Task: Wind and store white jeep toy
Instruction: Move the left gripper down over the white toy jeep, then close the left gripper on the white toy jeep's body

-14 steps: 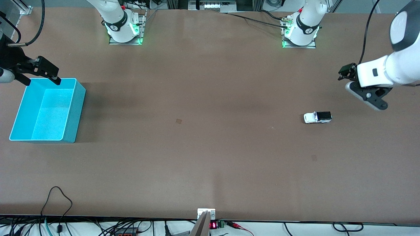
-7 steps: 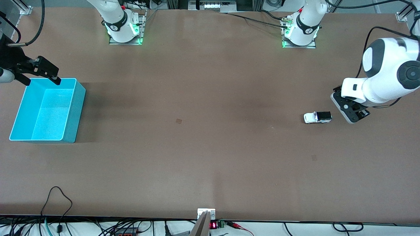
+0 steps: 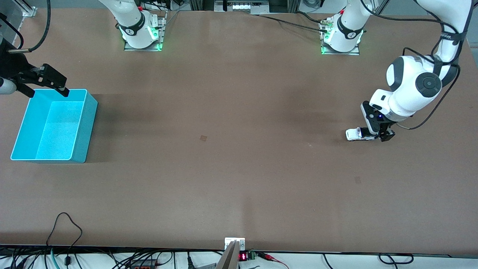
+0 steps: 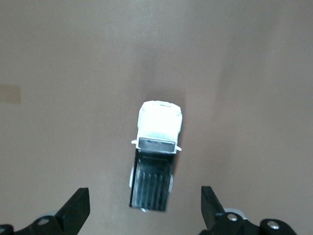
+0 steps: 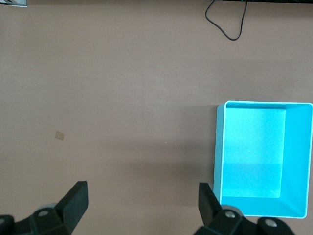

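The white jeep toy's nose [image 3: 351, 134] points at the turquoise bin, so the jeep [image 3: 361, 134] will roll back as I pull it and then race toward the bin.
The white jeep toy [image 3: 354, 134] [image 4: 157, 147] stands on the brown table toward the left arm's end, its black rear bed pointing at my left gripper. My left gripper [image 3: 378, 133] [image 4: 144, 198] hovers low over the jeep's rear, open, one finger on each side of the bed and neither touching it. The turquoise bin [image 3: 86, 123] [image 5: 219, 147] sits empty at the right arm's end. My right gripper [image 3: 47, 92] [image 5: 143, 196] waits up in the air by the bin's edge, open and holding nothing.
A black cable loop [image 3: 65, 224] [image 5: 227, 24] lies near the table's edge closest to the front camera. A small tan mark [image 3: 203, 138] [image 5: 59, 135] is on the tabletop near the middle. Both arm bases [image 3: 142, 35] stand along the farthest edge.
My left arm has swung in from the table's end and come down, bringing its open gripper over the jeep's rear. The jeep, bin and right arm have not moved.
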